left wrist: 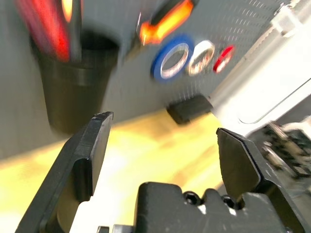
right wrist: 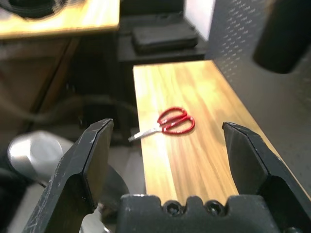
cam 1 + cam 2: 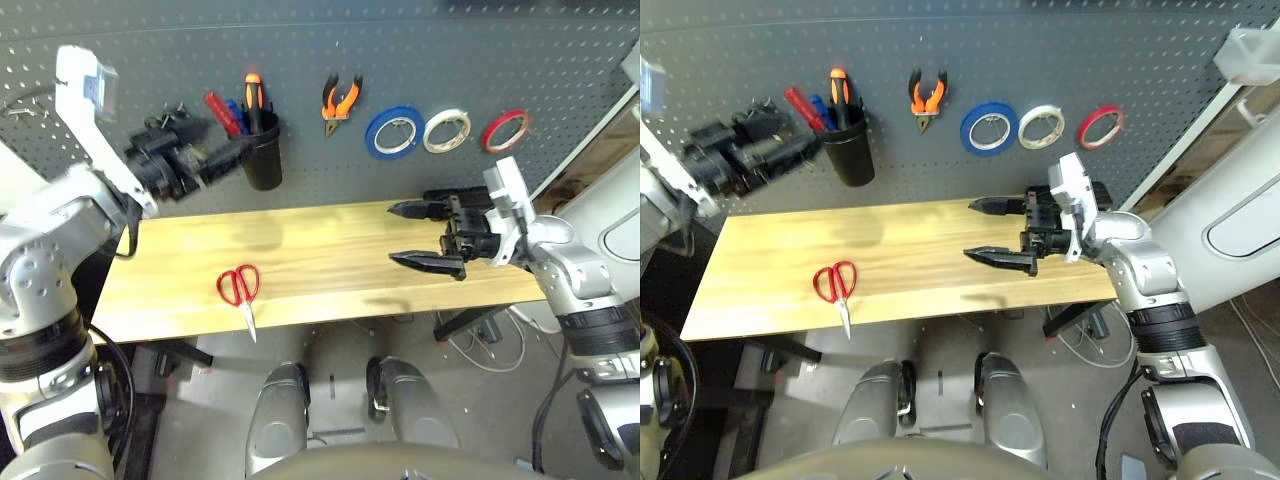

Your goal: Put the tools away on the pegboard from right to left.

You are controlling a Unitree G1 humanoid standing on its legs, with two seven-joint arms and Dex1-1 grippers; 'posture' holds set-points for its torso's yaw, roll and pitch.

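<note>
The red-handled scissors (image 3: 242, 297) are lying free with their loops toward the pegboard. My left gripper keeps going down to the nearest loop (image 3: 223, 290) until its fingers are on both sides of the loop's rim.
On the dark grey pegboard (image 3: 420, 50) hang the thin red tape ring (image 3: 505, 130) at the right and the orange-and-black pliers (image 3: 341, 100) further left. The red-handled screwdriver (image 3: 221, 111) stands in a black cup (image 3: 263, 155) on the board. My left gripper (image 3: 238, 152) is open and empty just left of the cup, its fingers (image 1: 92, 150) pointing at it. The red-handled scissors (image 3: 238, 286) lie flat on the wooden table (image 3: 330, 250) near its front left. My right gripper (image 3: 392, 233) hovers open and empty above the table's right part, facing the scissors (image 2: 172, 121).
A blue tape roll (image 3: 393, 132) and a white tape roll (image 3: 447, 130) hang between the pliers and the red ring. The cup also holds an orange-and-black screwdriver (image 3: 253, 98). The table's front edge runs under the scissors' blades, whose tips stick out past it.
</note>
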